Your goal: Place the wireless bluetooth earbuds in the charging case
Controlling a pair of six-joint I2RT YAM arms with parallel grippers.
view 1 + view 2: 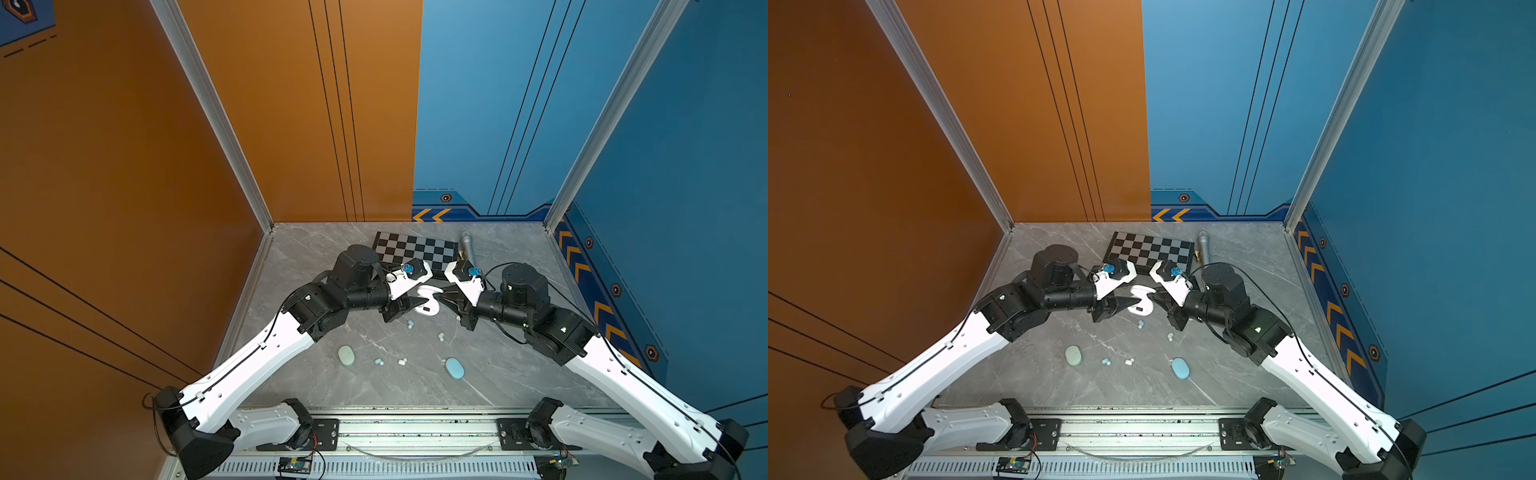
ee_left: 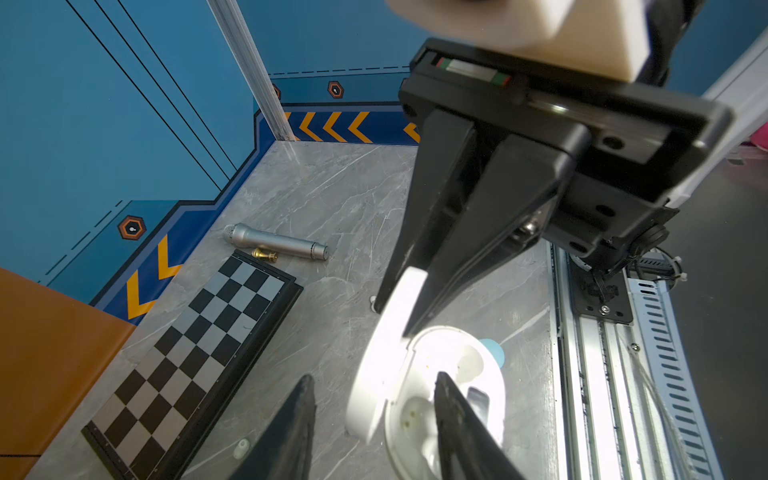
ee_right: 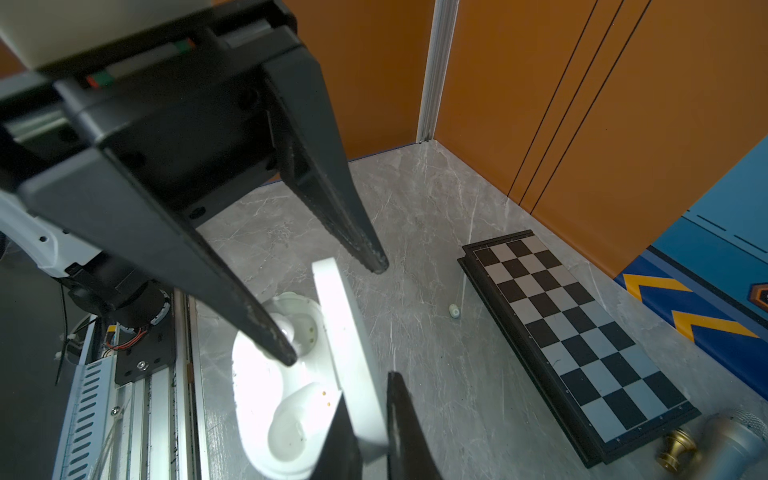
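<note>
My left gripper should take the lid first, because my right gripper is holding the lid's edge (image 3: 361, 392). My right gripper should then fetch the white earbud (image 2: 373, 303) toward the microphone.
A white charging case (image 1: 430, 308) (image 1: 1144, 308) is held open above the table, its lid (image 3: 345, 332) (image 2: 399, 307) upright. My right gripper (image 3: 368, 388) (image 1: 446, 297) is shut on the lid's edge. My left gripper (image 2: 374, 377) (image 1: 413, 302) is open, one finger outside the lid and the other reaching into the base (image 2: 453, 353). In the right wrist view a white earbud (image 3: 286, 328) seems to sit in one well against that fingertip; the well nearer my right gripper (image 3: 291, 428) looks empty. Loose earbuds lie nearer the front: light blue (image 1: 410, 324), mint (image 1: 441, 336), blue (image 1: 378, 362), white (image 1: 402, 362).
A mint case (image 1: 346, 356) and a blue case (image 1: 454, 368) lie shut toward the front. A chessboard (image 1: 419, 249) and a silver microphone (image 1: 464, 245) with a brass piece sit at the back. One small bud (image 3: 454, 311) rests near the chessboard's edge.
</note>
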